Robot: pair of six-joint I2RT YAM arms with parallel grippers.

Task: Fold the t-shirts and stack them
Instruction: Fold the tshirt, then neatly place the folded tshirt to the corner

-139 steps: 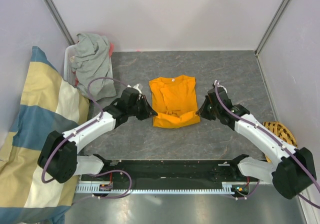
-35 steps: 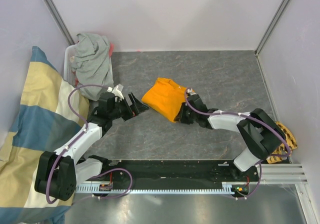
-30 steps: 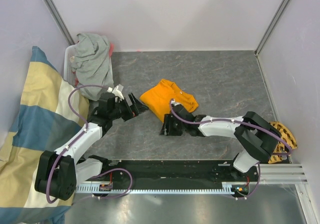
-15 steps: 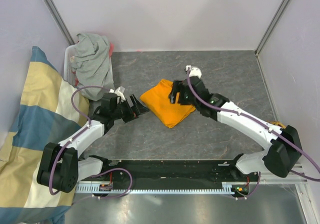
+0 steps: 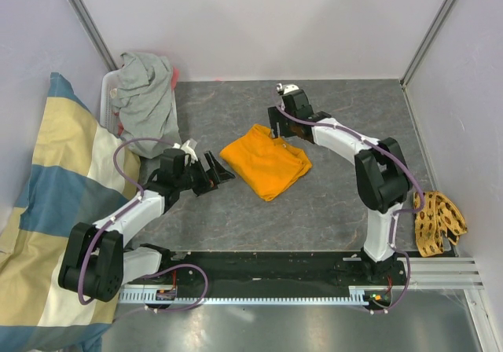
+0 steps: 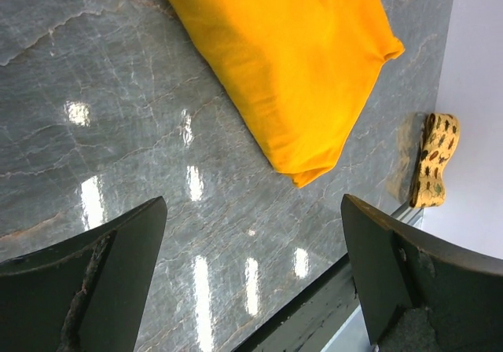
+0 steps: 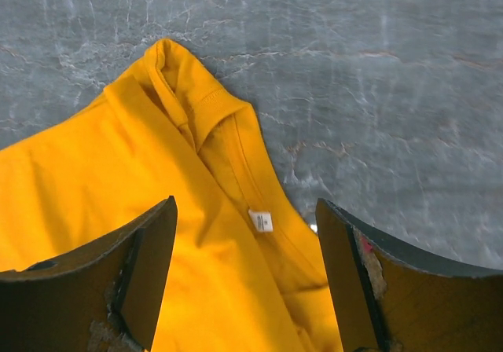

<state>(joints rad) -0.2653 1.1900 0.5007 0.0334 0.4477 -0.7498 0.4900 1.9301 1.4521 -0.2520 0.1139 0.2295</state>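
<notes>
The orange t-shirt's white label (image 7: 261, 221) faces up between my right gripper's open fingers, so I should lower them next and close them on the neck band (image 7: 281, 220) there.
The orange t-shirt (image 5: 266, 160) lies folded into a slanted bundle in the middle of the grey table. In the right wrist view its neck band and white label (image 7: 260, 220) face up. My right gripper (image 5: 281, 127) hovers open over the shirt's far corner, nothing between its fingers; in its own view the right gripper (image 7: 245, 209) frames the collar. My left gripper (image 5: 217, 174) stands open just left of the shirt, apart from it. Its wrist view shows the orange t-shirt (image 6: 291, 61) beyond the empty left gripper (image 6: 251, 210). The grey t-shirt (image 5: 145, 94) lies crumpled at the back left.
A white basket (image 5: 105, 99) holds the grey shirt at the back left. A large cream-and-blue cloth (image 5: 47, 210) drapes over the left edge. A yellow piece (image 5: 437, 217) with black spots lies by the right wall, seen too in the left wrist view (image 6: 433, 160).
My right gripper let go of the orange shirt, opened, and swung from its near side up to its far corner. The folded shirt now lies slanted. The left arm has barely moved.
</notes>
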